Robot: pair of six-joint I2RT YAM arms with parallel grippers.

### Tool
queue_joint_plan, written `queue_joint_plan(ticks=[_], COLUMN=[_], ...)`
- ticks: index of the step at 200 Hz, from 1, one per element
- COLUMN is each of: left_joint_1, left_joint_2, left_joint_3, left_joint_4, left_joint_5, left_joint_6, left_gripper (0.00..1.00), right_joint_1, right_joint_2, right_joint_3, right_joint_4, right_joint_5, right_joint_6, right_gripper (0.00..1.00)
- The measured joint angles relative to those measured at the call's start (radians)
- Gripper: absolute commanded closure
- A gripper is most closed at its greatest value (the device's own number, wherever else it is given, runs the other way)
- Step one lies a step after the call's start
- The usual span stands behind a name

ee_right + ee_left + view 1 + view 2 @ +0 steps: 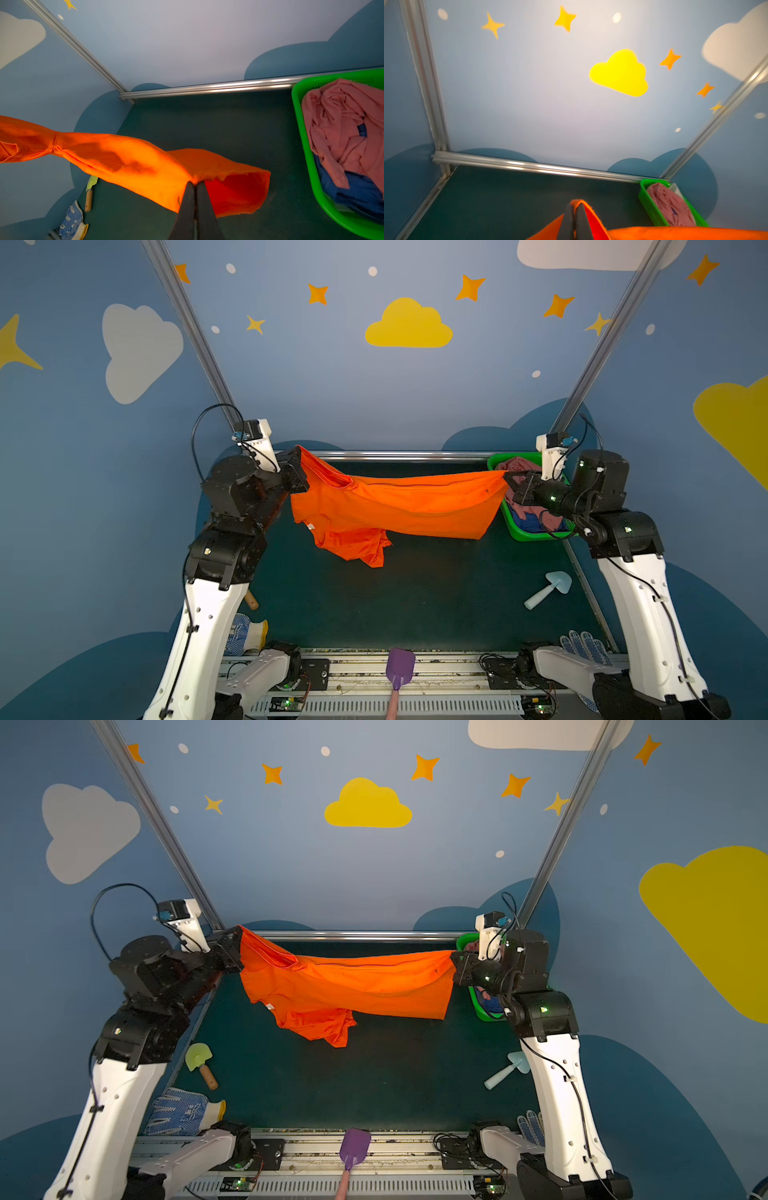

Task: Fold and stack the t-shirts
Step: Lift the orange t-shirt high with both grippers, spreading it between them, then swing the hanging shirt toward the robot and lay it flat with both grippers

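The orange t-shirt's lower part [352, 544] is hanging in a bunch, so both my grippers should swing it toward the metal rail [408, 456] and then pull it back to lay it flat before folding.
The bright orange t-shirt [399, 502] [349, 986] hangs stretched in the air between my two grippers, its lower part sagging toward the dark table. My left gripper [300, 456] [575, 206] is shut on one end of the cloth. At the other end my right gripper [506, 477] [195, 184] is shut on an edge of the shirt [128, 162]. A crumpled pink t-shirt [340, 124] [517, 466] lies on top of a dark blue t-shirt [357, 193] inside the green basket [299, 124] at the back right.
A pale blue toy shovel [548, 589] lies at the right. A purple shovel [400, 664] sits at the front edge, and a yellow-green trowel [199, 1063] at the left. Dotted gloves [245, 632] [586, 647] lie at both front corners. A metal rail [399, 455] bounds the back.
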Motion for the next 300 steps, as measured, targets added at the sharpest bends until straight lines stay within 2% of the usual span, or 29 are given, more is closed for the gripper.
queue_joint_plan(ticks=[60,95,123,149,186,216,240,264,284,300], left_joint_1=[0.000,0.000,0.005,0.012,0.047,0.087,0.105,0.112,0.113,0.114], left_joint_2=[-0.145,-0.144,-0.061,0.106,0.426,0.561,0.591,0.575,0.525,0.436], left_joint_3=[0.003,-0.037,-0.079,-0.064,0.167,0.378,0.515,0.584,0.548,0.404], left_joint_4=[0.153,0.213,0.256,0.315,0.285,0.264,0.268,0.291,0.307,0.337], left_joint_5=[0.113,0.118,0.107,0.094,0.102,0.139,0.183,0.235,0.274,0.302], left_joint_6=[0.000,0.002,-0.009,-0.042,-0.066,-0.093,-0.098,-0.091,-0.083,-0.083], left_gripper=[0.95,0.95,0.95,0.95,0.95,0.95,0.95,0.95,0.95,0.95], right_joint_1=[0.000,0.000,0.000,0.000,0.000,-0.008,-0.019,-0.024,-0.025,-0.025], right_joint_2=[-0.101,-0.092,-0.018,0.116,0.365,0.484,0.523,0.521,0.494,0.437], right_joint_3=[0.048,0.050,0.050,0.082,0.268,0.463,0.593,0.642,0.597,0.465], right_joint_4=[0.001,0.002,0.024,0.055,0.075,0.085,0.105,0.138,0.171,0.212], right_joint_5=[-0.027,-0.026,-0.022,-0.011,0.010,0.007,-0.017,-0.052,-0.077,-0.107], right_joint_6=[-0.018,-0.023,-0.024,-0.018,-0.017,-0.022,-0.031,-0.047,-0.063,-0.064], right_gripper=[1.00,1.00,1.00,1.00,1.00,1.00,1.00,1.00,1.00,1.00])
